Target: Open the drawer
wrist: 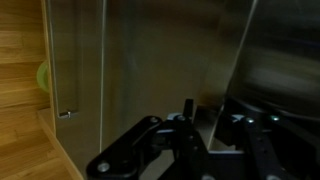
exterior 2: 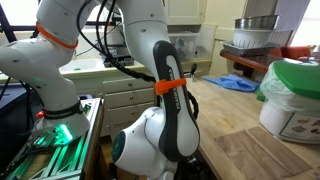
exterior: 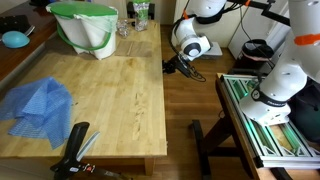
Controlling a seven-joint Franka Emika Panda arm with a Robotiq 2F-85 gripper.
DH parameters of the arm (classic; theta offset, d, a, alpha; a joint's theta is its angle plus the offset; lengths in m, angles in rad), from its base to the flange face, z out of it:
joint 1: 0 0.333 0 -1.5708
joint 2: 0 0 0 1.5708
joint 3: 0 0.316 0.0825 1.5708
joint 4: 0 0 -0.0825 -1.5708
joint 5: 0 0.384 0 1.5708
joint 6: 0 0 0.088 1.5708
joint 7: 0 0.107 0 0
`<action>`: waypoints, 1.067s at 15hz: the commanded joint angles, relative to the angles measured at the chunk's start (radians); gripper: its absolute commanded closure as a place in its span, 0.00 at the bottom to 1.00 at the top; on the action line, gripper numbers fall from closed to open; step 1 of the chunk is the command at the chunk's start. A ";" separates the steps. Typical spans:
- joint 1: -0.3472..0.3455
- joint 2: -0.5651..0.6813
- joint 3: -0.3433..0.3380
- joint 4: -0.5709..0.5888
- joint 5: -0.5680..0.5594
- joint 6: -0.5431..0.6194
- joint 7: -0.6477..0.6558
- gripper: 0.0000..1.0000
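Note:
My fingers are on the drawer's front edge [wrist: 238,58] and clear floor [exterior: 203,97] is beside the table, so my gripper should keep pulling straight back until the drawer is open, then let go.
The butcher-block table [exterior: 110,90] fills the left of an exterior view and shows at the right in the other [exterior 2: 270,150]. My gripper [exterior: 170,67] is level with the table's long side edge, its dark fingers pointing at that edge. No drawer stands out from the table there; its front cannot be made out. The wrist view is very dark. It shows the gripper [wrist: 205,125] before grey panels, with a wood surface [wrist: 20,60] at the left. The fingers look close together, but I cannot tell whether they grip anything. In the other exterior view my own arm [exterior 2: 165,90] hides the gripper.
On the table are a white tub with a green lid [exterior: 84,28], a blue cloth [exterior: 38,103] and a black tool [exterior: 75,148] near the front edge. A green-and-white metal rack [exterior: 268,115] holds the arm's base, across a strip of wood floor [exterior: 195,110].

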State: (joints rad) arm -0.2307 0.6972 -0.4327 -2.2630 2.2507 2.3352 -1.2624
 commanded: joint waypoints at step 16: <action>-0.113 -0.073 -0.178 -0.244 -0.327 -0.036 0.058 0.98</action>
State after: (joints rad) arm -0.3415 0.5999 -0.5838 -2.5204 1.9872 2.2466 -1.2133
